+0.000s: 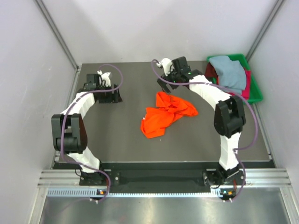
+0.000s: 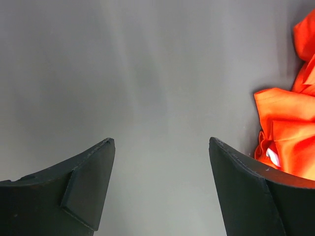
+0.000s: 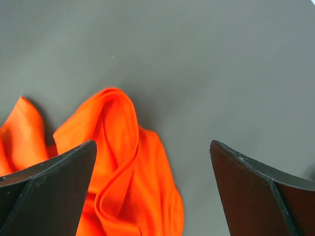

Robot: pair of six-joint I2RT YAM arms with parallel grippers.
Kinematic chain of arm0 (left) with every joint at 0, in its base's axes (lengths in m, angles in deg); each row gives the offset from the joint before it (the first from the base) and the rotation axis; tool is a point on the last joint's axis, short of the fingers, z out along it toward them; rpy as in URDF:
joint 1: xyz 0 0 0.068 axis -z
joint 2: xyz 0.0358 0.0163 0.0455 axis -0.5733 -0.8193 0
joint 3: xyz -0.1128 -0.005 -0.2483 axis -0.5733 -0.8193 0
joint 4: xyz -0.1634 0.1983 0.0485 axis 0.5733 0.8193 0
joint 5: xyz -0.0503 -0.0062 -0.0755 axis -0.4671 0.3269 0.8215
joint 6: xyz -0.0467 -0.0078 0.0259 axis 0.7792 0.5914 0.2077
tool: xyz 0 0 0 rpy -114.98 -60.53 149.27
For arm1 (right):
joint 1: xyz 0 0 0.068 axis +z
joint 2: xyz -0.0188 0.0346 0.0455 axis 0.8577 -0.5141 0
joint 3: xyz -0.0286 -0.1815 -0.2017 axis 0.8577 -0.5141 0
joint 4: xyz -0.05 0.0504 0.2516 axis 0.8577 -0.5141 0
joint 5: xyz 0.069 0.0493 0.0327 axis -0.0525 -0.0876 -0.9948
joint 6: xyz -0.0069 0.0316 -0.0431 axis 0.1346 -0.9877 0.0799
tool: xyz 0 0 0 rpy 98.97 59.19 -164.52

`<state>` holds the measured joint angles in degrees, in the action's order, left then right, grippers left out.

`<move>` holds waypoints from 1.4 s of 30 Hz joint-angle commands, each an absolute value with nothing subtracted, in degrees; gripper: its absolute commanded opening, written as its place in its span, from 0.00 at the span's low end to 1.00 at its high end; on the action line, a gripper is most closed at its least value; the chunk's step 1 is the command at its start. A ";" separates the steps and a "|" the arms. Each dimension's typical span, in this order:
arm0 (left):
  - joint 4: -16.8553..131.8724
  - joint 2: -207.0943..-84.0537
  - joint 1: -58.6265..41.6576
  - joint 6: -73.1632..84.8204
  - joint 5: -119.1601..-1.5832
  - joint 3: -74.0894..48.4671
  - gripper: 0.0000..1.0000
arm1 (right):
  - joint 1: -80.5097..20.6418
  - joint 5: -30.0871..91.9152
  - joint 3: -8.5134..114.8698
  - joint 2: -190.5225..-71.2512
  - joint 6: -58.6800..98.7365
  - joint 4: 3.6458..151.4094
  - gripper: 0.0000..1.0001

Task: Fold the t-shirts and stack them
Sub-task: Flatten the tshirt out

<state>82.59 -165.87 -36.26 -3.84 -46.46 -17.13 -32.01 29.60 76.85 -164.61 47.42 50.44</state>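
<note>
The orange t-shirt (image 1: 155,122) is gathered up in overlapping folds (image 1: 172,108), so it will stretch out longer yet stay partly bunched as I pull its far edge across.
A bright orange t-shirt (image 1: 166,114) lies crumpled in the middle of the dark table. It also shows at the right edge of the left wrist view (image 2: 290,128) and under the right wrist (image 3: 123,172). A pale grey-blue t-shirt (image 1: 231,72) lies on top of a crimson one (image 1: 246,83) in the green tray at the back right. My left gripper (image 1: 112,95) (image 2: 161,140) is open over bare table, left of the orange shirt. My right gripper (image 1: 163,85) (image 3: 153,142) is open just above the orange shirt's far edge, with nothing held.
The green tray (image 1: 254,95) sits at the table's back right corner, beside the right wall. Grey walls enclose the table on the left, back and right. A metal rail (image 1: 159,177) carries both arm bases along the near edge.
</note>
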 commanded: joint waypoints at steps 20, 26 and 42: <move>84.22 -165.36 -31.47 -5.93 -48.68 -10.70 0.83 | -30.85 30.20 77.66 -172.59 47.85 43.23 0.88; 81.41 -163.95 -31.47 -6.01 -50.25 -14.93 0.76 | -31.29 29.06 76.16 -171.45 47.68 43.05 0.23; 80.27 -152.09 -38.75 0.47 -55.81 -21.08 0.75 | -23.40 27.83 108.41 -161.96 52.77 38.57 0.00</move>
<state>83.27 -155.31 -34.38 -3.64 -54.57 -19.64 -29.46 29.50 102.16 -169.70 50.28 37.65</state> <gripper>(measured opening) 0.754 0.016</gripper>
